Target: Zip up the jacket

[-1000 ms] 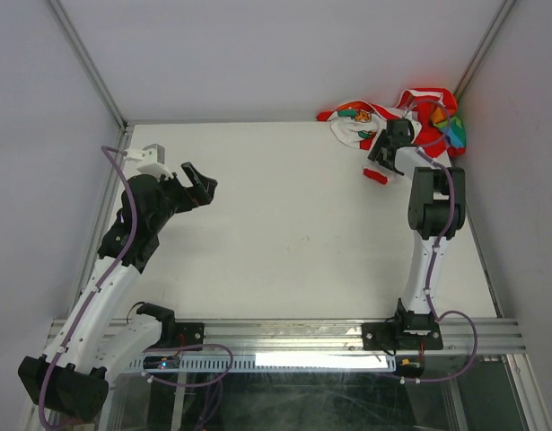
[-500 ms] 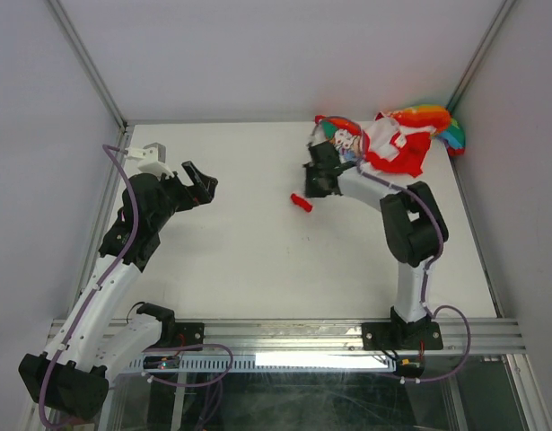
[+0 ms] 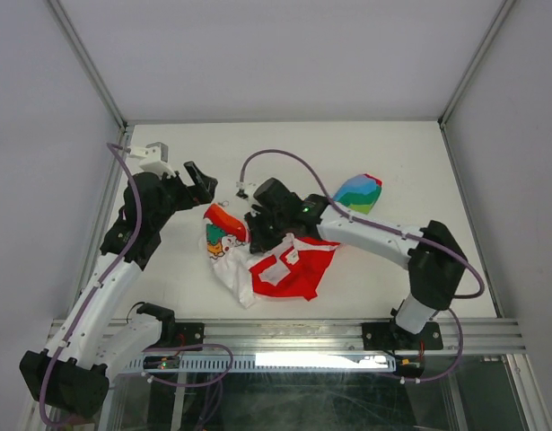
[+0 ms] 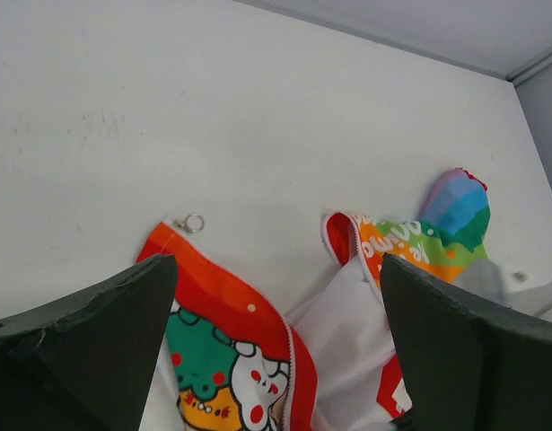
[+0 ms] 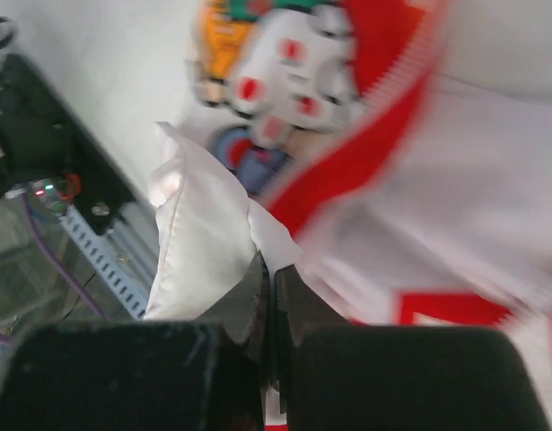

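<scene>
I should use my right gripper to lift the white fabric [image 5: 206, 242] out of the way, with the jacket crumpled [image 3: 225, 239] around its cartoon print. Both grippers can then spread the jacket out on the table.
The jacket [image 3: 284, 265] lies crumpled mid-table, with its red and white cloth and cartoon prints toward the near side. Its rainbow-striped panel [image 3: 358, 192] trails off to the right. My right gripper [image 3: 258, 224] is shut on a pinch of the jacket's white fabric [image 5: 199, 242]; the right wrist view [image 5: 268, 265] shows both jaws pressed together on it. My left gripper [image 3: 202, 184] hangs open just left of the jacket, holding nothing. In the left wrist view its fingers [image 4: 87, 332] frame the cartoon print [image 4: 231, 359], and a zipper edge [image 4: 298, 359] and a small ring pull [image 4: 193, 223] show.
A metal rail [image 3: 284, 334] runs along the table's near edge by the arm bases. Grey walls and frame posts [image 3: 87, 63] close in the back and both sides. The right arm's purple cable [image 3: 284, 160] loops above the jacket.
My right arm swung from the far right corner to the table's middle, dragging the jacket with it, its jaws closing on the fabric. The left arm stayed put, open.
</scene>
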Robot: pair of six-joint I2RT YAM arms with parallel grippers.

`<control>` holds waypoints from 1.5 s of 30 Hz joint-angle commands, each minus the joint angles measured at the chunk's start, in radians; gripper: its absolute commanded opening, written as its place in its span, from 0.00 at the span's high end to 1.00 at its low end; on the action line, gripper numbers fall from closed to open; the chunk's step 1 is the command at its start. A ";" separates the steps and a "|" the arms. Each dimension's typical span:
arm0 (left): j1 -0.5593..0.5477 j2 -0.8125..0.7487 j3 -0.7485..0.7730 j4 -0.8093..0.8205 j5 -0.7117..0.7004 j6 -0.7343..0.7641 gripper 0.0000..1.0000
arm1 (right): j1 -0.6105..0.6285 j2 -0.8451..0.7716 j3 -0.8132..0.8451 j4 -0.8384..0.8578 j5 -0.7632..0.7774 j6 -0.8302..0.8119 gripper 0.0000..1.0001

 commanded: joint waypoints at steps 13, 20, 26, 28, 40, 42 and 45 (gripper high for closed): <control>0.011 0.188 0.083 0.026 0.203 0.033 0.01 | -0.606 -0.605 -0.306 -0.290 0.327 0.028 1.00; 0.011 0.239 0.117 0.024 0.249 0.003 0.01 | -0.701 -0.449 0.015 -0.200 0.204 -0.039 1.00; 0.011 0.301 0.115 0.067 0.384 -0.068 0.01 | -0.687 -0.296 0.273 -0.177 0.010 -0.069 1.00; 0.011 0.334 0.095 0.110 0.454 -0.125 0.01 | -0.680 -0.297 0.271 -0.164 -0.024 -0.069 1.00; -0.125 0.657 -0.031 0.495 0.554 -0.371 0.01 | -0.653 -0.379 0.175 -0.131 -0.078 -0.056 1.00; -0.127 0.710 -0.031 0.545 0.540 -0.382 0.01 | -0.652 -0.393 0.166 -0.137 -0.083 -0.056 1.00; -0.135 0.801 0.004 0.547 0.524 -0.369 0.03 | -0.650 -0.411 0.151 -0.146 -0.082 -0.054 1.00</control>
